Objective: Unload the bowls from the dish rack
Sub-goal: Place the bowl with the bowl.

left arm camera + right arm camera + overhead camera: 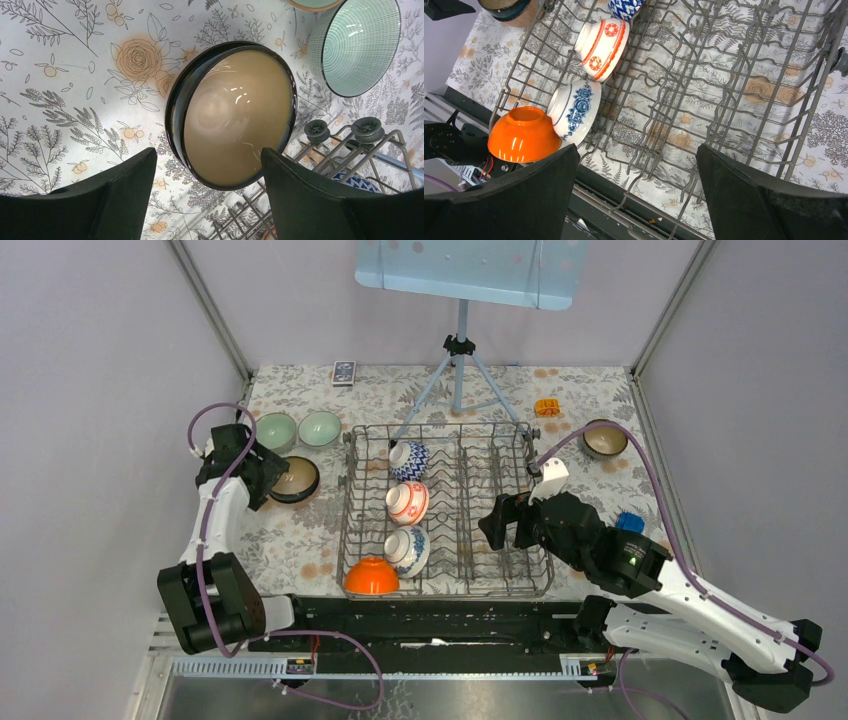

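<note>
The upper brown bowl (238, 118) is crooked inside the lower bowl, so my left gripper should grip their rims (175, 132) together on the side away from the dish rack.
The grey wire dish rack (445, 427) stands mid-table. In its left column are a blue zigzag bowl (408, 460), a red-and-white bowl (407, 503), a blue floral bowl (407, 551) and an orange bowl (371, 577) turned upside down. Left of the rack, two pale green bowls (275, 430) and two stacked dark brown bowls (296, 479) sit on the cloth. My left gripper (207, 152) hangs open above the brown bowls (235, 115), touching nothing. My right gripper (636, 150) is open over the rack's near right part (704, 100), empty.
Another brown bowl (605, 439) sits at the far right. A blue-grey tripod stand (460, 370) straddles the rack's back edge. A small dark deck of cards (343, 372), an orange block (547, 407) and a blue item (628, 522) lie on the floral cloth.
</note>
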Action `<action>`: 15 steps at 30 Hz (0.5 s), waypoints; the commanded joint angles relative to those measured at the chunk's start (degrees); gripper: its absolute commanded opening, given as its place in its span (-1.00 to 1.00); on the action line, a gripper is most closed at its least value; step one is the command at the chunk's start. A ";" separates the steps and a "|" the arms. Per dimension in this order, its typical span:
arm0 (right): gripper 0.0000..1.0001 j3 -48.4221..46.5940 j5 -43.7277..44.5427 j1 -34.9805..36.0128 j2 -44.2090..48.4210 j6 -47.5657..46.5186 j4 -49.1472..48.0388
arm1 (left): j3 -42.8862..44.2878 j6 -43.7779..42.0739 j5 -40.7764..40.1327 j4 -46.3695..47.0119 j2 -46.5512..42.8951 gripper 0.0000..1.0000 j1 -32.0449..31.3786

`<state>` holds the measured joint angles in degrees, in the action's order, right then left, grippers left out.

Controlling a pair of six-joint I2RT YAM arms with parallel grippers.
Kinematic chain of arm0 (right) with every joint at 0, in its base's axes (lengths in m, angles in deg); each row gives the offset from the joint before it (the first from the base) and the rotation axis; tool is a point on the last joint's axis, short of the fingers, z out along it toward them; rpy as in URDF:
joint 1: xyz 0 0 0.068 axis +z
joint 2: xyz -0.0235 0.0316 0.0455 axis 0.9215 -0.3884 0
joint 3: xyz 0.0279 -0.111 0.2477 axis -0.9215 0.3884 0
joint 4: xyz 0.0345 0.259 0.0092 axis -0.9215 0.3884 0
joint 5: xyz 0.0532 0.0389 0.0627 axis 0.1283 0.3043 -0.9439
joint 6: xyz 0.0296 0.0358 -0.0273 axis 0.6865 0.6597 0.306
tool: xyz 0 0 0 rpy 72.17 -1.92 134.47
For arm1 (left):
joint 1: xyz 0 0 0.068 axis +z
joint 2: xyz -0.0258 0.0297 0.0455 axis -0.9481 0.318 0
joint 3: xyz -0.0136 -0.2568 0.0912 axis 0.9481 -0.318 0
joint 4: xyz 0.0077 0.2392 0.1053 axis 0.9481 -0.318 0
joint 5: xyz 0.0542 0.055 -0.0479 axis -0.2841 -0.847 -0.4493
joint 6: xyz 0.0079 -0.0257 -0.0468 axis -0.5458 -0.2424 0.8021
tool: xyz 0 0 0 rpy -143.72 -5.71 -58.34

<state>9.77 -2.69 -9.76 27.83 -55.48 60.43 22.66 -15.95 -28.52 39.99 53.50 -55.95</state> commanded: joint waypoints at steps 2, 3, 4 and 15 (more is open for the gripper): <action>0.89 -0.23 0.50 0.26 -0.29 0.62 -1.00 | 1.33 -0.09 -2.73 0.14 -3.35 0.50 -0.20; 0.89 -0.22 0.53 0.27 -0.34 0.59 -1.00 | 1.05 -0.19 -3.38 0.35 -3.44 0.45 -0.20; 0.89 -0.27 0.45 0.31 -0.48 0.52 -1.07 | 0.77 -0.31 -3.92 0.50 -3.27 0.39 -0.17; 0.89 0.64 1.02 0.27 0.04 0.34 -1.34 | -1.06 -0.43 -5.74 1.69 -0.57 -0.42 -0.21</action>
<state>9.95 -2.69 -9.76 27.20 -55.30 60.35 22.60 -16.36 -32.58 39.99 52.56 -56.08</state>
